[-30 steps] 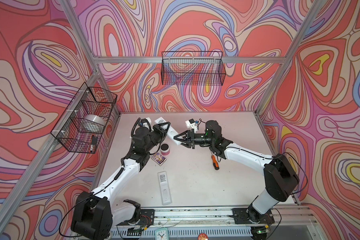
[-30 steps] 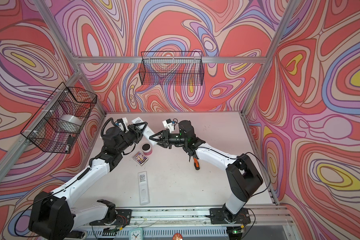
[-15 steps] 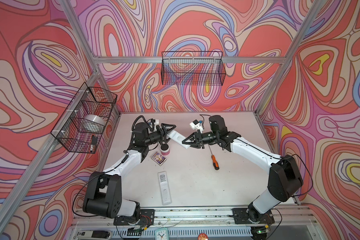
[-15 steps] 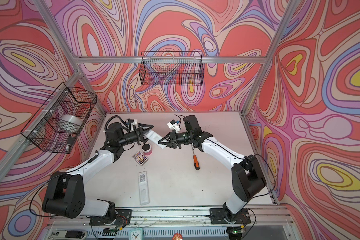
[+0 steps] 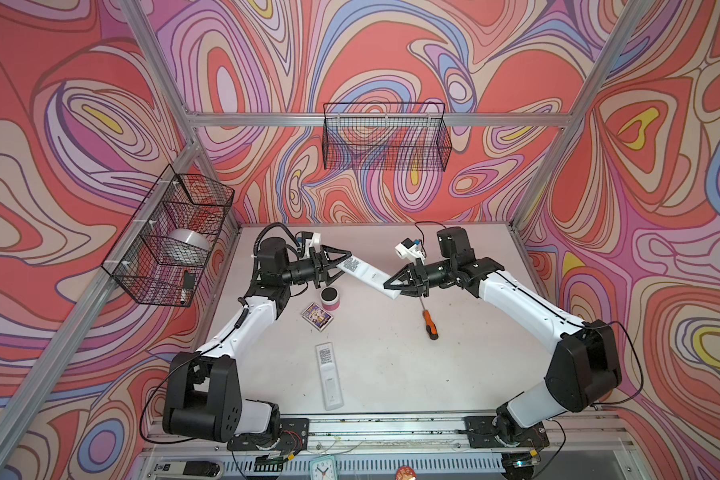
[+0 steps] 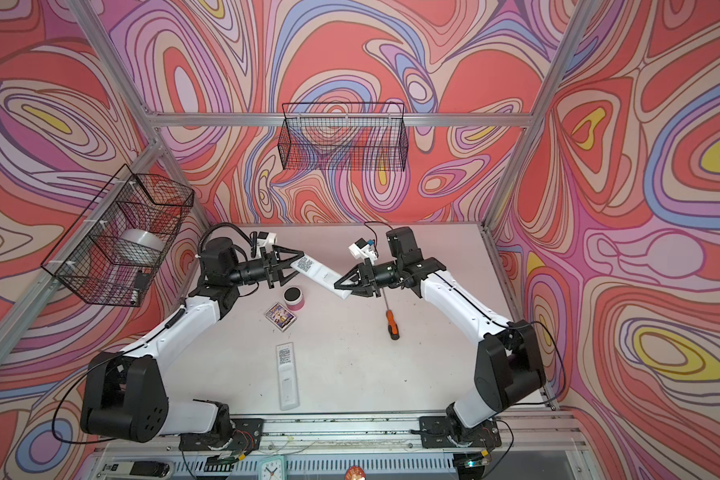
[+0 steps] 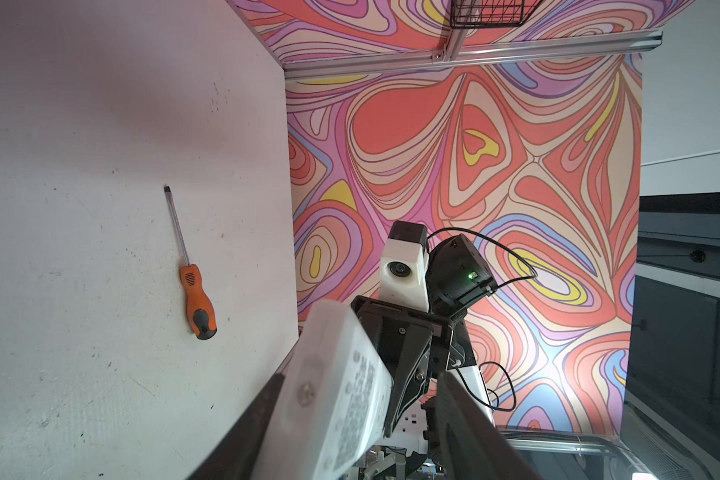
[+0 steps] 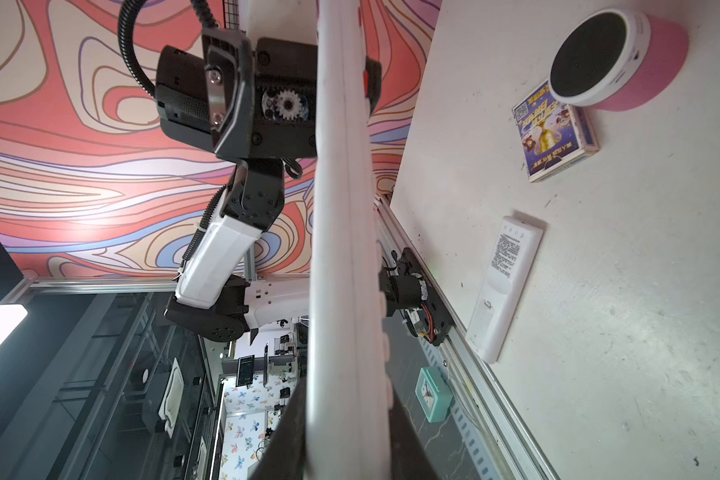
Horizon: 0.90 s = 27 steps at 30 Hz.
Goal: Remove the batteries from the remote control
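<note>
The robot's right gripper is closed on the remote control's battery cover end [image 5: 381, 281], so the left gripper should hold the label end [image 5: 348, 264] to free the right gripper for the cover.
A white remote control [image 5: 364, 270] [image 6: 321, 272] hangs above the table between my two grippers, label side up. My right gripper [image 5: 393, 286] [image 8: 346, 395] is shut on one end of it, a finger pressed to each side. My left gripper [image 5: 344, 264] [image 7: 360, 376] is open around the other end. There the remote [image 7: 337, 386] rests against one finger, with a gap to the other. A second white remote [image 5: 329, 376] [image 8: 504, 286] lies face down near the table's front edge. The batteries are hidden.
An orange-and-black screwdriver [image 5: 429, 324] [image 7: 196, 299] lies on the table below my right gripper. A pink speaker [image 5: 330, 298] and a small card box [image 5: 316, 316] sit under the left gripper. Wire baskets hang on the back wall [image 5: 385, 141] and the left wall [image 5: 171, 237].
Both grippers have shifted to the right and drawn apart, so more of the remote shows between them. The left jaws have loosened from the remote. The left arm has changed its pose.
</note>
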Each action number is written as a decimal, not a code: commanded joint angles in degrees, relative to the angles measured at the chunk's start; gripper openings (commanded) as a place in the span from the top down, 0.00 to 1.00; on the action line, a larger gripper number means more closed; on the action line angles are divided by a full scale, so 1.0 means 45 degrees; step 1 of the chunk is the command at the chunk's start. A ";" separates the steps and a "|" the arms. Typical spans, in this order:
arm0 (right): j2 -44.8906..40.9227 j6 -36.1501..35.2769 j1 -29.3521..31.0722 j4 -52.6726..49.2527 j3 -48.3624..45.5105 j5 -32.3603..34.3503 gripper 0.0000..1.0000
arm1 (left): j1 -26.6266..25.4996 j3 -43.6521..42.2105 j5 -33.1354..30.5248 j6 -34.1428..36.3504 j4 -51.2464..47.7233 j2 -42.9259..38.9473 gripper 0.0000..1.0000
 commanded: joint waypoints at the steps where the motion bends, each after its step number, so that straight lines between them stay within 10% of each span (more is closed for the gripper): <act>1: 0.0044 -0.0218 0.0069 -0.0347 0.0188 -0.0327 0.87 | 0.0048 0.0321 0.0516 0.0177 0.0072 -0.0036 0.43; 13: 0.0646 -0.1882 0.0018 -0.2571 0.1327 0.0082 0.69 | -0.0155 0.0380 0.0708 0.1122 -0.1121 -0.0080 0.88; 20: -0.0884 -0.2342 -0.1444 -0.5399 0.1908 0.8280 0.37 | -0.0173 0.0742 -0.1443 0.4318 -0.4645 -0.1134 1.00; 21: -0.1274 -0.2099 -0.1455 -0.5510 0.1885 0.9499 0.19 | -0.0275 0.0711 -0.2282 0.5161 -0.5468 -0.1477 1.00; 22: -0.1523 -0.1909 -0.1454 -0.5480 0.1870 1.0103 0.02 | -0.0429 0.0644 -0.3077 0.5919 -0.6153 -0.1782 1.00; 27: -0.1770 -0.0360 -0.1454 -0.4926 0.1321 0.9557 0.02 | -0.1220 -0.1080 -0.6015 0.6195 -0.5998 -0.3102 1.00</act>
